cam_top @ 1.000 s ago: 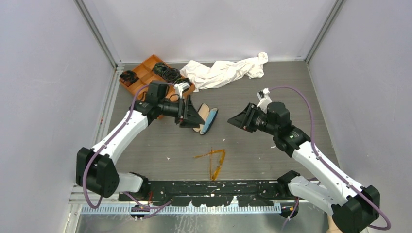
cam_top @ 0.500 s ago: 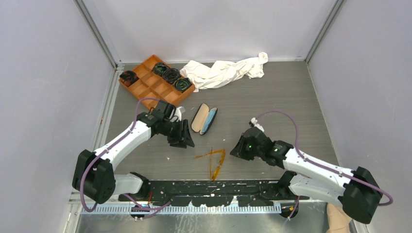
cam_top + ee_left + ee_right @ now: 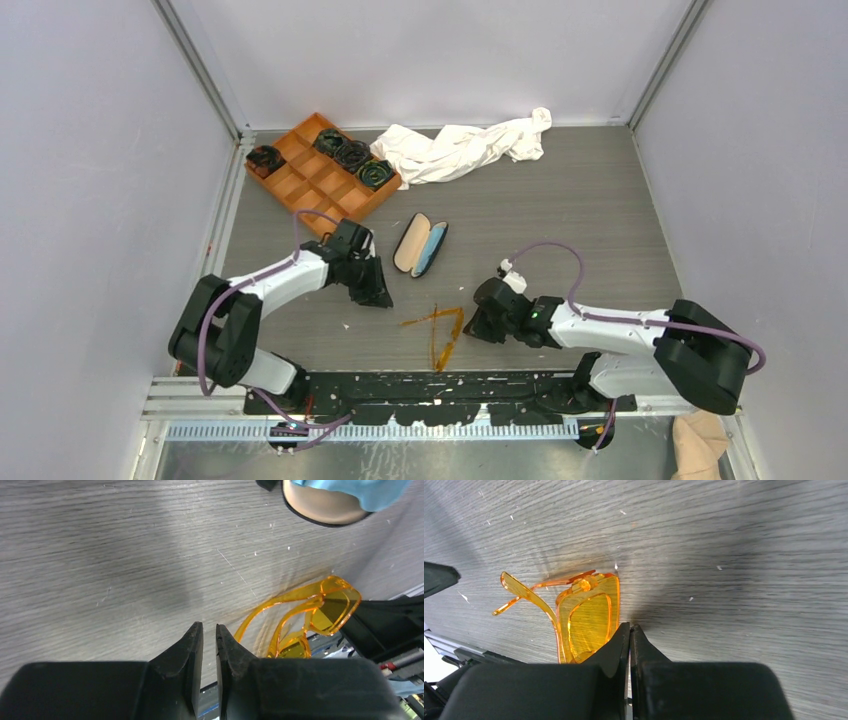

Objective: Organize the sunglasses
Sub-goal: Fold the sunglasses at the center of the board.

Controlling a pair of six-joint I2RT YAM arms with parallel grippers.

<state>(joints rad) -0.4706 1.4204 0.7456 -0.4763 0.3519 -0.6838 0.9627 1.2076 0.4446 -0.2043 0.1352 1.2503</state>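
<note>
The sunglasses are close to the black rail, so the robot's right gripper should open, grab the sunglasses by the bridge and put them down farther from the rail.
The sunglasses, orange-amber with unfolded arms, lie on the grey table near the front edge. They show in the left wrist view and the right wrist view. My left gripper is low over the table to their left, with its jaws nearly together and nothing between them. My right gripper is shut and empty, its tips right beside the lens on the sunglasses' right side. The black case lies open behind them, with the light blue cloth in it.
An orange compartment tray holding black items stands at the back left. A crumpled white cloth lies at the back. A black rail runs along the near edge just in front of the sunglasses.
Both arms have come down and toward the front of the table. The left gripper moved away from the case. The right gripper swung left to the sunglasses' lens. The sunglasses have not moved.
</note>
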